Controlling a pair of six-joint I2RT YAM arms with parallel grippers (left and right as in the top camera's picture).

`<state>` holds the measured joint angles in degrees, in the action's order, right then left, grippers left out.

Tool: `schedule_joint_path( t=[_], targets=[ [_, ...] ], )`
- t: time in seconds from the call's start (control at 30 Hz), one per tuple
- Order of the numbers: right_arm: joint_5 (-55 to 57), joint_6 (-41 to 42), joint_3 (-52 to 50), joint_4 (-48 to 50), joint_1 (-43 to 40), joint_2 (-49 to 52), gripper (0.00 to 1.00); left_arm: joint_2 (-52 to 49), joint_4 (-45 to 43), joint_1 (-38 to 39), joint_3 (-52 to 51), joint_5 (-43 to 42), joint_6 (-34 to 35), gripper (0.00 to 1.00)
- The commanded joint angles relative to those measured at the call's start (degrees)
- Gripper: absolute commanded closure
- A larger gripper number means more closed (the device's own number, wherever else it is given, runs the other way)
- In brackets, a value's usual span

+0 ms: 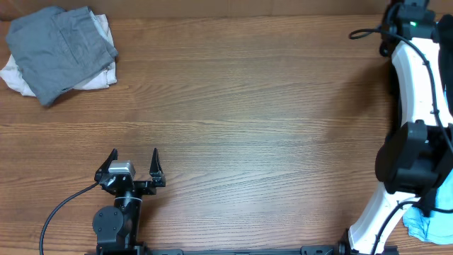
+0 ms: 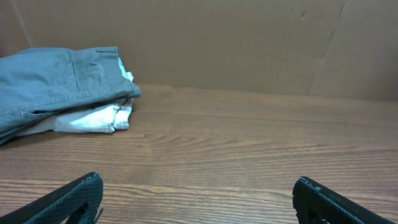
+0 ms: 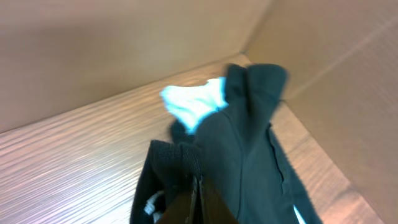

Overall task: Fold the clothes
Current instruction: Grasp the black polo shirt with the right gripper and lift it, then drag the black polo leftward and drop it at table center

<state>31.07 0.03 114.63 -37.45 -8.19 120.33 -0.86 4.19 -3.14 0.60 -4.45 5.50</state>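
Note:
The middle wood [image 1: 219, 106] is clear and my right gripper has hold of a fold of the black T-shirt [image 3: 177, 160], so I go on pulling until the shirt stretches across the wood.
My right gripper [image 3: 196, 193] is shut on a black T-shirt [image 3: 249, 143], pinching a bunched fold of it. The shirt hangs or trails away toward a corner of the cardboard walls. A light-blue piece [image 3: 193, 102] lies just beyond it. In the overhead view the right arm [image 1: 414, 71] reaches to the far right corner, and its fingers do not show there, but the black shirt does. My left gripper [image 1: 134, 161] is open and empty near the front left of the table; its fingers [image 2: 199, 190] are spread wide over bare wood.
A folded grey garment [image 1: 60, 46] lies on a white piece [image 1: 95, 78] at the far left corner, also seen from the left wrist [image 2: 56, 81]. Light-blue cloth [image 1: 425, 227] lies at the front right by the right arm's base. Cardboard walls [image 2: 249, 43] enclose the table.

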Motion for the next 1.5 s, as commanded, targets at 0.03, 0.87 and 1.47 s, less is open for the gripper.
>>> schedule_joint_path(
  t=[0.03,0.87,1.47],
  targets=[
    [-8.41,1.46,1.7,-1.6,4.72,-3.39,0.96,0.61,-0.15,-0.44,-0.33,0.0,-1.25,0.0],
    [-47.63,15.76,1.14,-3.15,40.33,0.46,0.96,0.61,-0.15,-0.44,-0.33,0.0,-1.25,0.0],
    [-47.67,16.22,1.33,1.25,53.05,2.69,0.16,0.61,-0.15,-0.44,-0.33,0.0,-1.25,0.0]
  ],
)
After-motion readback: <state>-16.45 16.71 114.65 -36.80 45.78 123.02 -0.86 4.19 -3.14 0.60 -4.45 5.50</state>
